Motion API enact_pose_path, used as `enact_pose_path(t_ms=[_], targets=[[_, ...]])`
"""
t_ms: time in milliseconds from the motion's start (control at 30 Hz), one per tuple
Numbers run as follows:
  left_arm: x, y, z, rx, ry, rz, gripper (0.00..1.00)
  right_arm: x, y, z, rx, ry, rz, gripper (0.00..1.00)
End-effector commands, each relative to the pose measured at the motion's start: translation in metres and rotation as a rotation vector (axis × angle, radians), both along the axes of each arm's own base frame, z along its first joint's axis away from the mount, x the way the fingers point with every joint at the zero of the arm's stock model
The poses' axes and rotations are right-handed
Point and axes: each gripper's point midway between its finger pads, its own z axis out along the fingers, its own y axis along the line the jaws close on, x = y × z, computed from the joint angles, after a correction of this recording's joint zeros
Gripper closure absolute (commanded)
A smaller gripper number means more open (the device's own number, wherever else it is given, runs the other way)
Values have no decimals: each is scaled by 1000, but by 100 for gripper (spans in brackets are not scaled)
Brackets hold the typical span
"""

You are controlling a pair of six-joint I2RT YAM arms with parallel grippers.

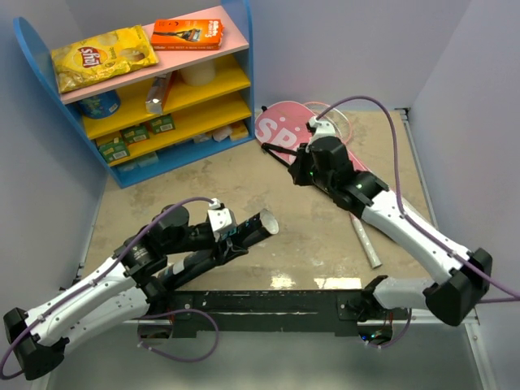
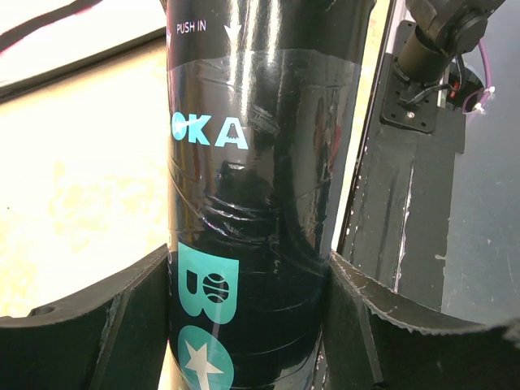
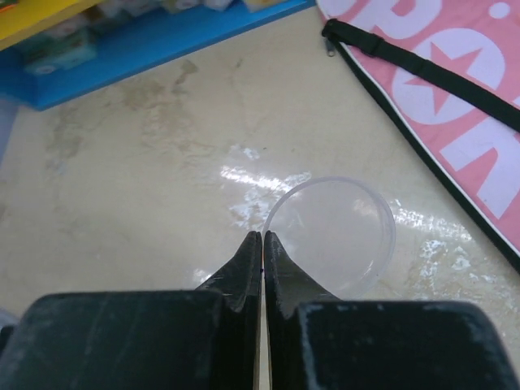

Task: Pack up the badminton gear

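Note:
The robot's left gripper is holding the black tube's open end [image 1: 269, 222] toward the clear lid, so the right gripper should go on carrying the lid until it gets to that opening.
My left gripper [image 1: 230, 236] is shut on the long black tube [image 1: 252, 226] and holds it tilted above the table, its open end pointing right. In the left wrist view the tube [image 2: 252, 162] fills the space between my fingers [image 2: 122, 317]. My right gripper [image 3: 262, 236] is shut, pinching the rim of a clear round lid [image 3: 333, 236] above the table. In the top view it [image 1: 303, 166] hovers by the pink "SPORT" cover [image 1: 280, 126], whose edge also shows in the right wrist view [image 3: 455, 73]. The racket's pale handle [image 1: 367, 244] sticks out beneath the right arm. No shuttlecocks are in view.
A blue shelf unit [image 1: 244, 73] stands at the back left, with a yellow chip bag [image 1: 101, 57] and an orange box [image 1: 187, 34] on top. The black base rail [image 1: 268, 305] runs along the near edge. Walls close in on both sides.

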Motion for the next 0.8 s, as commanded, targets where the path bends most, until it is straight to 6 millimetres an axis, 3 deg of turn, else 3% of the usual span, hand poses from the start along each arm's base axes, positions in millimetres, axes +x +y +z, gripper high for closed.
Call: enact_pose_path(t_ms=[0, 233, 367, 767], targets=[[2, -8, 30, -70, -49, -11, 100, -35, 6, 19, 22, 9, 185, 98], [2, -9, 28, -67, -45, -15, 100, -97, 11, 65, 147, -55, 432, 98], [2, -9, 28, -68, -45, -18, 100, -126, 16, 81, 199, -55, 563, 96], [-7, -11, 37, -99, -54, -63, 100, -181, 42, 83, 324, 1, 822, 93]])
